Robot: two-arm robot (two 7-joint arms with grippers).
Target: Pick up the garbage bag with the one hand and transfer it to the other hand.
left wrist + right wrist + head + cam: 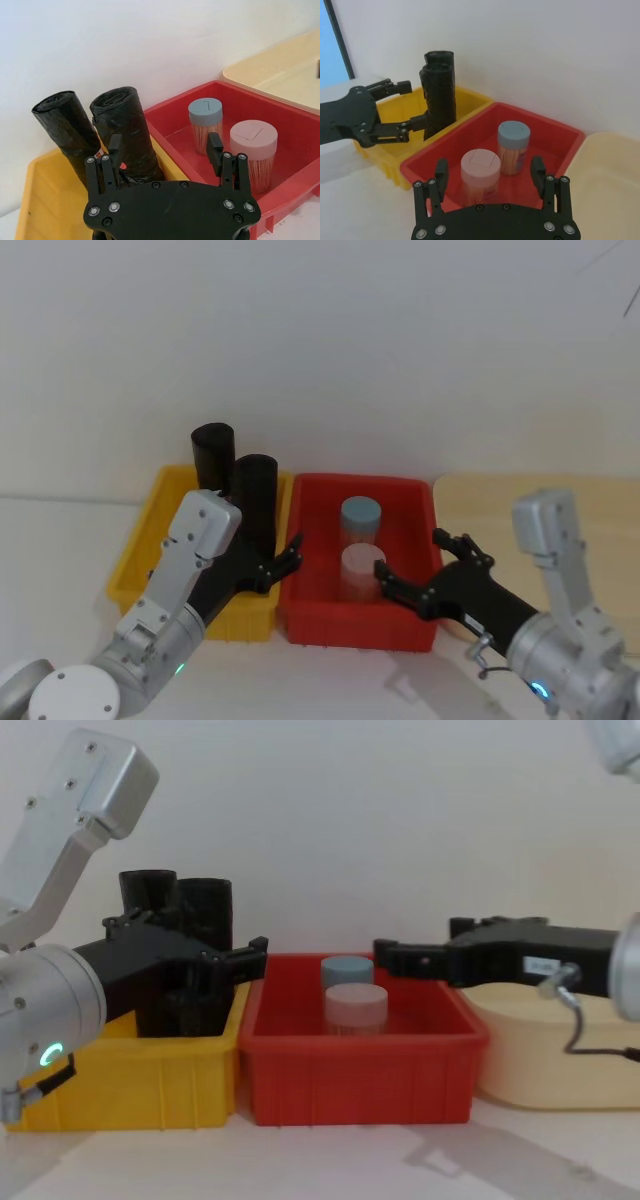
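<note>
The nearer roll [129, 137] is wound in close layers and has a red sticker [123, 166] on its side. It should stay rolled up when I pick it up.
Two black garbage bag rolls stand upright in the yellow bin [140, 560]: the nearer roll [256, 490] [122, 127] and a farther one [212, 452] [62, 125]. My left gripper [282, 562] [165, 150], on the arm with the green light, is open and level with the nearer roll. One finger [115, 149] sits just in front of that roll, and the jaws are not closed on anything. My right gripper [410, 552] [490, 174] is open and hovers over the red bin [410, 500] with nothing held.
The red bin holds two clear toothpick jars, one with a blue-grey lid [360, 512] and one with a pink lid [362, 562]. A cream tray [560, 500] lies to its right. A white wall stands close behind the bins.
</note>
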